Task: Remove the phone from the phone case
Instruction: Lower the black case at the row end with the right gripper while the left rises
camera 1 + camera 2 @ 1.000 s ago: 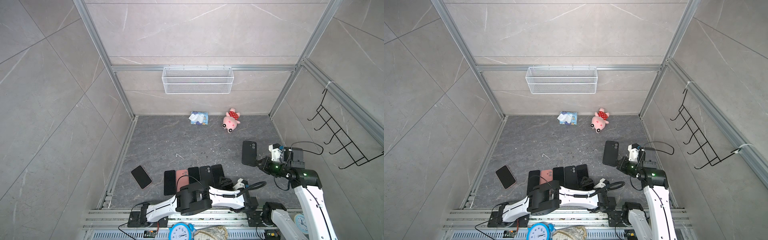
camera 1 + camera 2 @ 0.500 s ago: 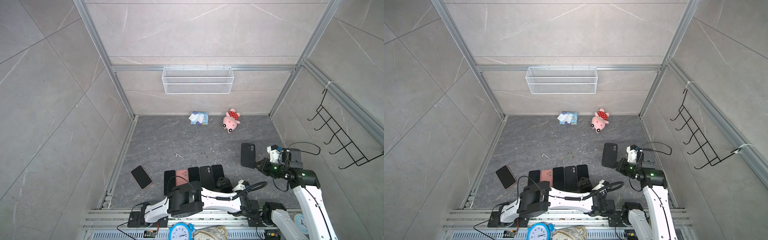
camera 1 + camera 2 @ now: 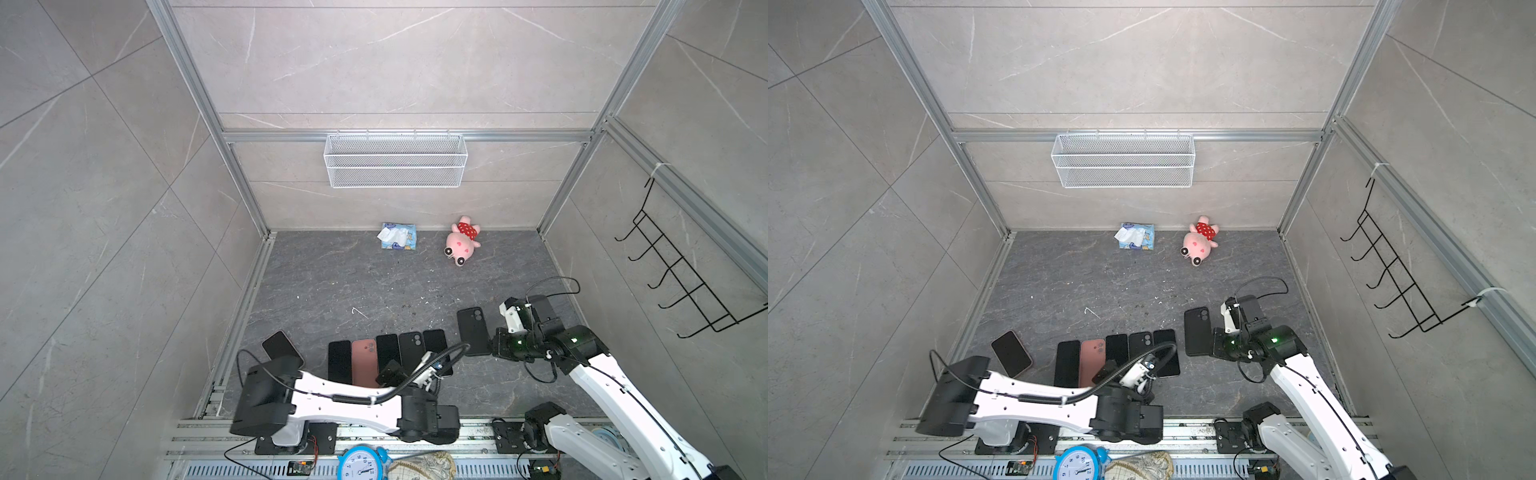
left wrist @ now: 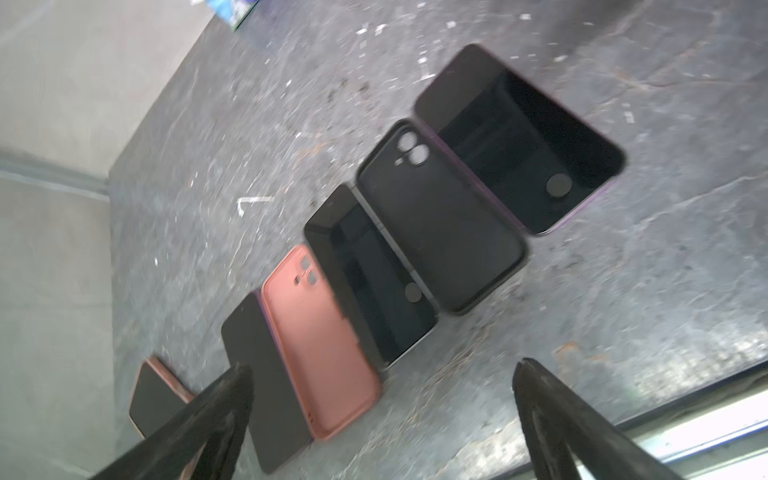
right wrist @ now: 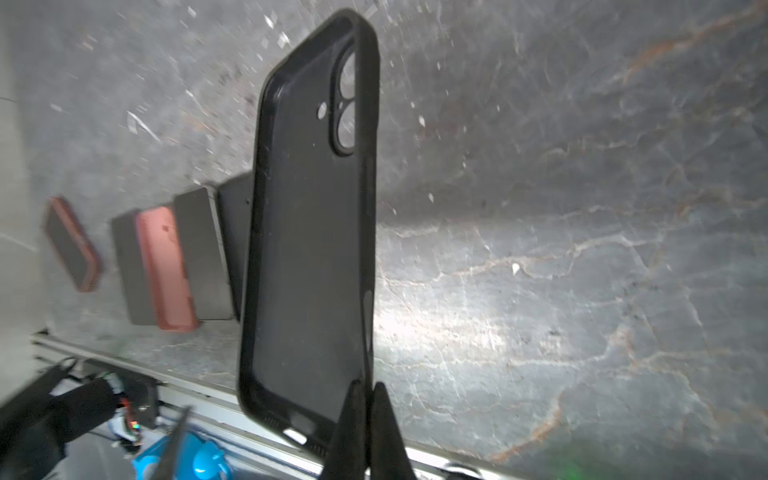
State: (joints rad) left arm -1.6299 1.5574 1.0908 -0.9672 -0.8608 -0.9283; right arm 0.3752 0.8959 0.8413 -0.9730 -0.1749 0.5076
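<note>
The empty case I hold (image 3: 1197, 330) hangs level with the black phone's free side (image 3: 1178, 342), so my right gripper goes on lowering it there until it lies flat.
My right gripper (image 5: 368, 386) is shut on the rim of an empty black phone case (image 5: 307, 232); the floor shows through its camera hole. In both top views the case (image 3: 471, 330) (image 3: 1198, 330) hangs just right of a row on the floor. A black phone (image 3: 436, 347) (image 4: 523, 141) lies screen up at the row's right end. My left gripper (image 4: 384, 368) is open with nothing between its fingers. It hovers over the row's near end (image 3: 409, 370).
The row also holds a black case (image 4: 440, 220), a phone (image 4: 370, 274), a pink case (image 4: 320, 340) and another phone (image 4: 266, 386). A phone in a pink case (image 3: 282, 349) lies apart at the left. A tissue pack (image 3: 397, 237) and pink plush (image 3: 461, 241) sit by the back wall.
My left gripper has opened wide and its arm has moved left. My right gripper has carried the black case left and nearer, up to the row.
</note>
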